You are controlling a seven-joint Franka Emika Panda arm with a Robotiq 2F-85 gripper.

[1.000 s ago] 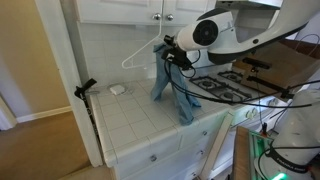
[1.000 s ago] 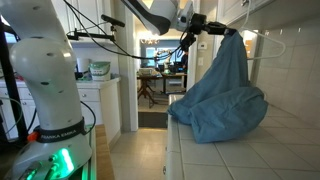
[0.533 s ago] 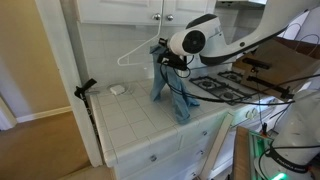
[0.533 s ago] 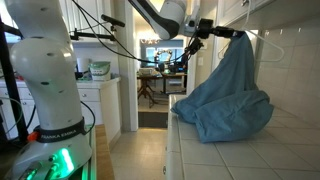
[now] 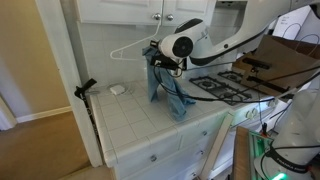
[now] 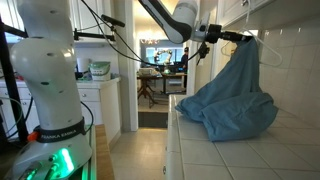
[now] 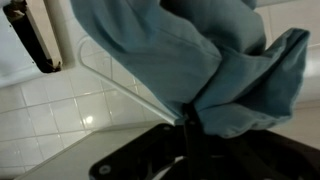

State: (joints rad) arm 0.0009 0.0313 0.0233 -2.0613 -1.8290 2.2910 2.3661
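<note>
The top of the blue cloth (image 6: pixel 243 50) is at the white wire hanger (image 5: pixel 128 46). My gripper should keep moving the cloth across until it hangs over the wire, and then let go.
My gripper (image 5: pixel 157 56) is shut on the top of a blue cloth (image 5: pixel 166 92), which it holds up over a white tiled counter (image 5: pixel 125 115). The lower part of the cloth lies heaped on the tiles in an exterior view (image 6: pixel 232 105). A white wire hanger (image 5: pixel 127 52) sticks out of the cloth toward the wall. In the wrist view the jaws (image 7: pixel 190 128) pinch the bunched cloth (image 7: pixel 180 50) where the hanger's wire (image 7: pixel 118 80) meets them. The gripper also shows in an exterior view (image 6: pixel 226 37).
A stove with black burners (image 5: pixel 225 86) stands beside the cloth. A small white object (image 5: pixel 117 89) and a black handle (image 5: pixel 85 88) are at the counter's far end. White cabinets hang above. The robot's white base (image 6: pixel 45 85) stands next to the counter.
The gripper has moved along the counter toward the tiled wall, away from the stove, and has carried the cloth's top and the hanger with it. The cloth's heap has shifted the same way.
</note>
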